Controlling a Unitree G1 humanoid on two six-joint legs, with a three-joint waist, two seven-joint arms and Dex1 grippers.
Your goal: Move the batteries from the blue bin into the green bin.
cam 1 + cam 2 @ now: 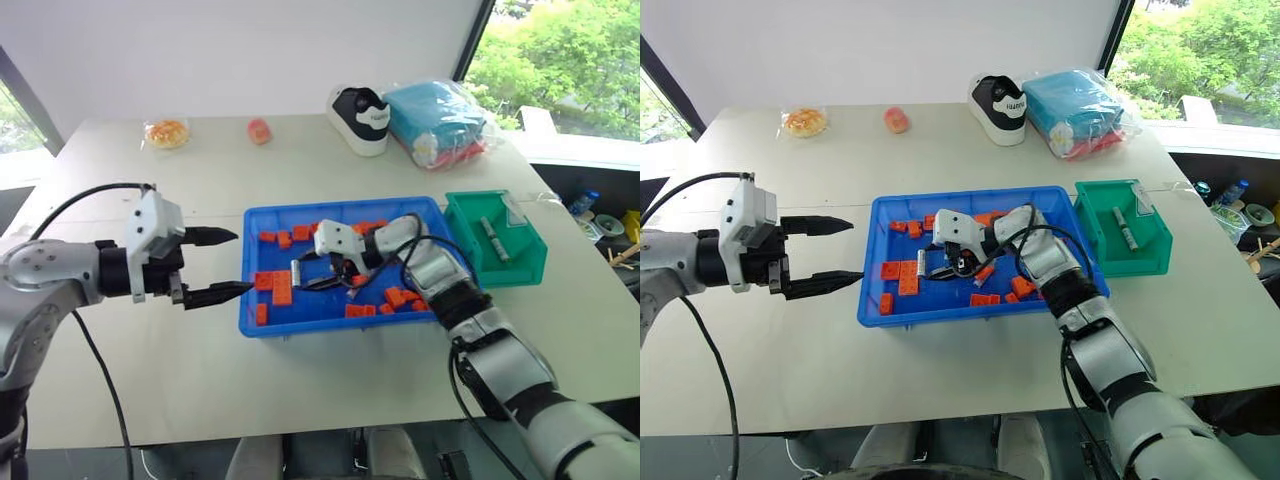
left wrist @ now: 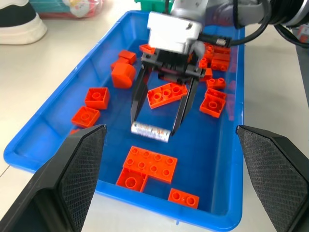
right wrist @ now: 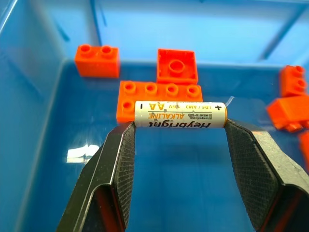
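My right gripper keeps carrying the battery, held by its fingers at both ends [image 1: 296, 272] and clear of the bricks, until the battery hangs over the green bin [image 1: 497, 241].
The blue bin [image 1: 300, 325] sits mid-table, scattered with orange bricks [image 1: 281, 287]. Inside it, my right gripper [image 3: 180, 126] is shut on a battery [image 3: 180, 114], a slim white-and-silver AA cell clamped end to end between the fingertips just above the bin floor. The left wrist view shows the same battery [image 2: 150, 131] pinched between the two black fingers [image 2: 139, 99]. The green bin [image 1: 522, 266] stands just right of the blue bin, and two batteries [image 1: 494, 240] lie in it, end to end. My left gripper [image 1: 242, 263] hovers open beside the blue bin's left wall, holding nothing.
At the table's far side are a black-and-white shoe [image 1: 360, 118], a bagged blue cloth [image 1: 440, 120], a wrapped bun [image 1: 167, 133] and a small pink item [image 1: 259, 130]. Bare tabletop lies in front of and left of the blue bin.
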